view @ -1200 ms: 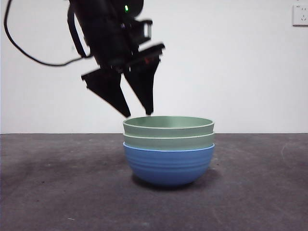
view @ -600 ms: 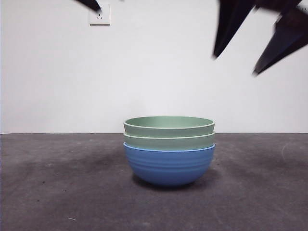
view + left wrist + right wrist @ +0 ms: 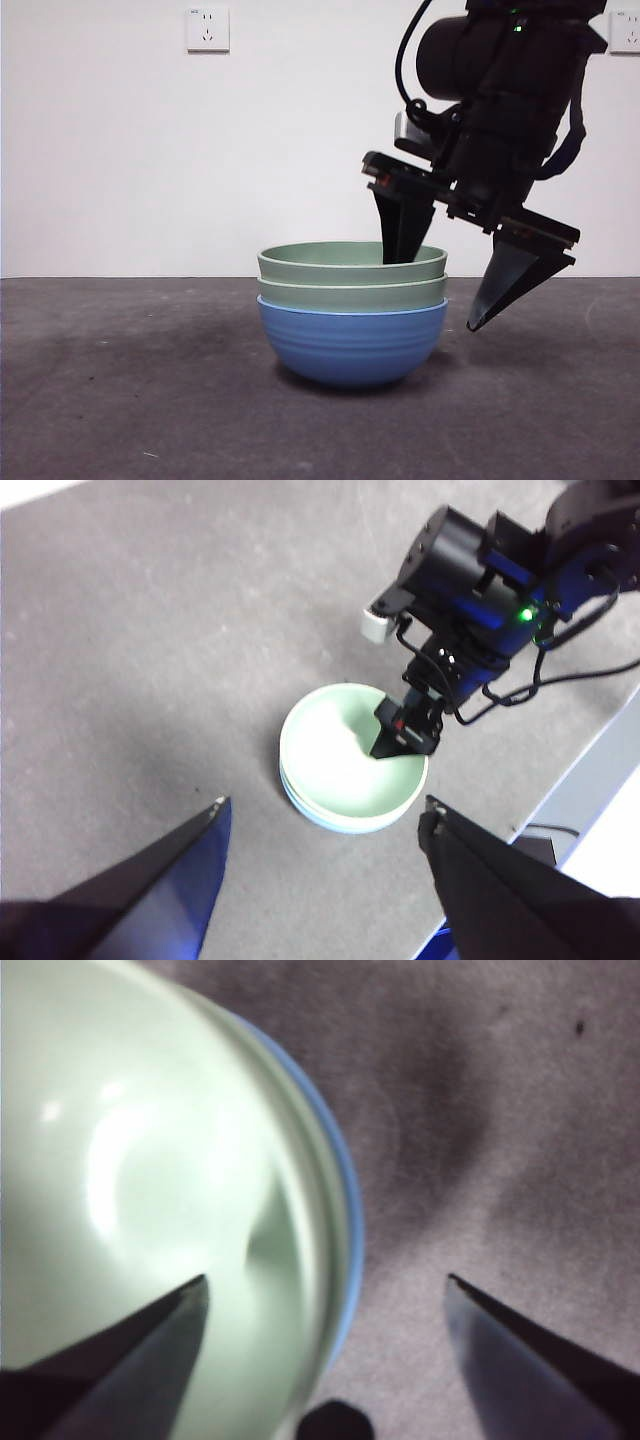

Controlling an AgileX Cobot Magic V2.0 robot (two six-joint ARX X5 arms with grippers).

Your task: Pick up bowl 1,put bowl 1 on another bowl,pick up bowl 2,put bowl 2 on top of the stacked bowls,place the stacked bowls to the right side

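Observation:
My right gripper will bring up the blue bowl (image 3: 352,345) along with both green bowls when I lift, because my right gripper's outer fingertip (image 3: 502,287) reaches down past that bowl's blue rim.
The stacked bowls stand in the middle of the table: a blue bowl (image 3: 351,343) at the bottom and two pale green bowls (image 3: 351,276) nested on it. My right gripper (image 3: 435,295) is open and straddles the stack's right rim, one jaw inside the top green bowl (image 3: 130,1190), the other outside above the table. The blue bowl's edge (image 3: 350,1230) shows between the jaws. My left gripper (image 3: 325,815) hangs open, high above the stack (image 3: 345,765), holding nothing.
Dark grey tabletop (image 3: 120,390) stretches to both sides of the stack. A white wall with two sockets (image 3: 207,28) stands behind. The table's edge (image 3: 590,770) runs close beyond the right arm in the left wrist view.
The left gripper rose away from the stack and left the front view. The right gripper came down from the upper right and now has its jaws on either side of the stack's right rim.

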